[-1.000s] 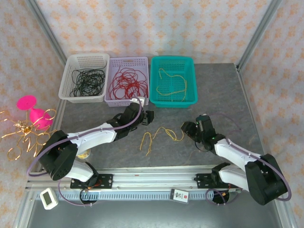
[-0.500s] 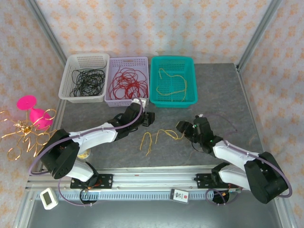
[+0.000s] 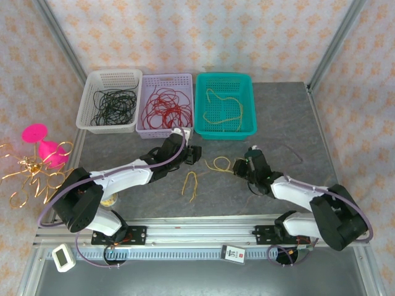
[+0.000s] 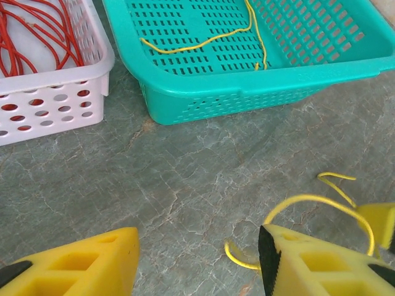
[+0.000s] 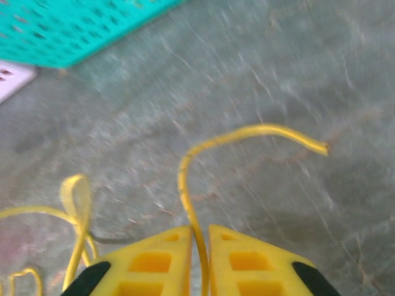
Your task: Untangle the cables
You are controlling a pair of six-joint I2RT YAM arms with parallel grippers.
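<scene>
My left gripper should next grab the yellow cable (image 3: 220, 164) near its free end and lift it near the teal basket (image 3: 224, 117), because that end is lying loose on the table while my right gripper closes on the cable near its other end.
A loose yellow cable (image 3: 219, 163) lies on the grey table between my arms. My right gripper (image 3: 242, 165) is shut on its right end. In the right wrist view the cable (image 5: 247, 132) runs up from between the closed fingers (image 5: 199, 237) and arches right. A hairpin-shaped yellow stretch (image 3: 191, 183) lies nearer the front; I cannot tell if it is joined to it. My left gripper (image 3: 192, 154) stands open just left of the cable's loop, holding nothing. In the left wrist view the loop (image 4: 321, 200) curls beside the right fingertip (image 4: 290, 259).
Three baskets stand at the back: a white one (image 3: 114, 73) with black wires, a lilac one (image 3: 166, 77) with red cables (image 3: 165, 106), and a teal one (image 3: 224, 76) with a yellow cable (image 3: 225, 108). A pink object (image 3: 43, 145) and a golden curly ornament (image 3: 28, 172) sit off the left edge.
My right gripper has hardly moved but has shut on the yellow cable's end, and the loop has shifted toward the back. The left arm has hardly moved.
</scene>
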